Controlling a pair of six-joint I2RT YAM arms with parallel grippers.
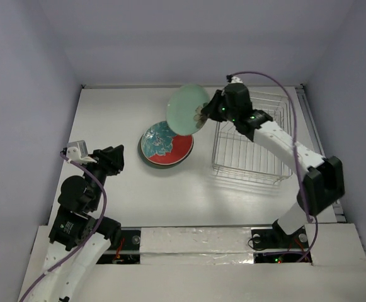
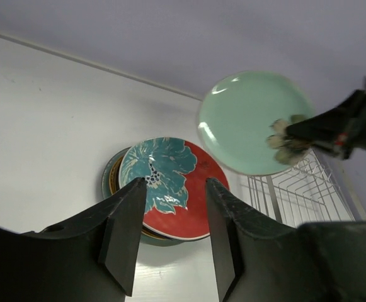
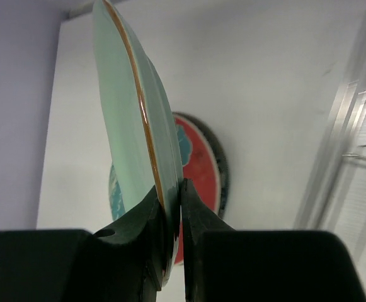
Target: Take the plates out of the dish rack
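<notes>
The pale green plate (image 1: 185,109) is facing up and its free side is toward the red plate (image 1: 170,148), so my right gripper should go on lowering it until it rests there.
My right gripper (image 1: 203,112) is shut on the rim of a pale green plate (image 1: 188,109) and holds it tilted in the air, between the dish rack (image 1: 252,139) and a stack of plates (image 1: 165,144) on the table. The stack's top plate is red with a teal flower. The right wrist view shows the green plate (image 3: 132,119) edge-on between the jaws, with the stack (image 3: 198,170) below. The rack holds no plate that I can see. My left gripper (image 1: 114,158) is open and empty, left of the stack. In the left wrist view the stack (image 2: 170,189) lies beyond the fingers and the green plate (image 2: 249,119) hangs at upper right.
The rack stands at the table's right side near the right wall. Pale purple walls close the table at the back and both sides. A purple cable runs over the right arm.
</notes>
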